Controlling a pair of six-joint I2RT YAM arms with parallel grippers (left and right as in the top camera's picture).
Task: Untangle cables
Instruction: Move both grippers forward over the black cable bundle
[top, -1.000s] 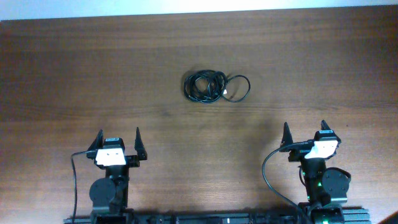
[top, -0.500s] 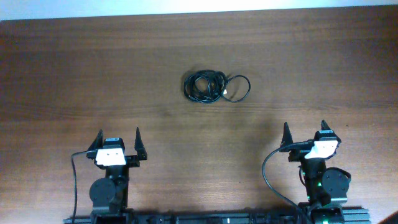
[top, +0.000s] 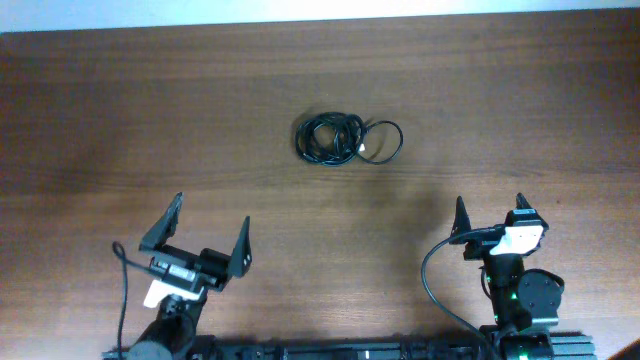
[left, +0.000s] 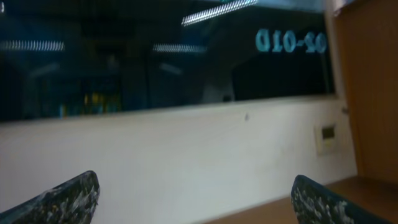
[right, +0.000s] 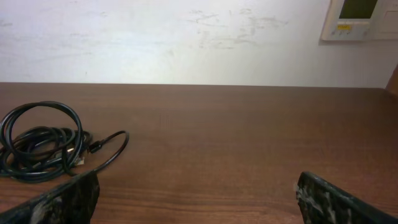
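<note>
My left gripper is tilted up toward the white wall (left: 186, 155) and away from the cables, so I should point it down next to the tangled bundle before I pull the cables apart.
The cables (top: 345, 139) lie as one small black tangled bundle on the brown wooden table, with a loose loop and a light plug tip on its right side. They also show at the left of the right wrist view (right: 46, 142). My left gripper (top: 210, 226) is open and empty, raised and tilted at the near left, well short of the bundle. Its wrist view shows its two fingertips (left: 196, 196) against a wall, with a small wall panel and a wooden edge at the right. My right gripper (top: 490, 209) is open and empty at the near right, its fingertips (right: 199, 193) apart over bare wood.
The wooden table (top: 150, 110) ends at a white wall along the far edge. A wall panel (right: 360, 18) hangs at the upper right of the right wrist view. A dark window (left: 155, 56) fills the top of the left wrist view.
My left arm has lifted and swung, its gripper now tilted and a little farther forward and right. The right arm and the cables have not moved.
</note>
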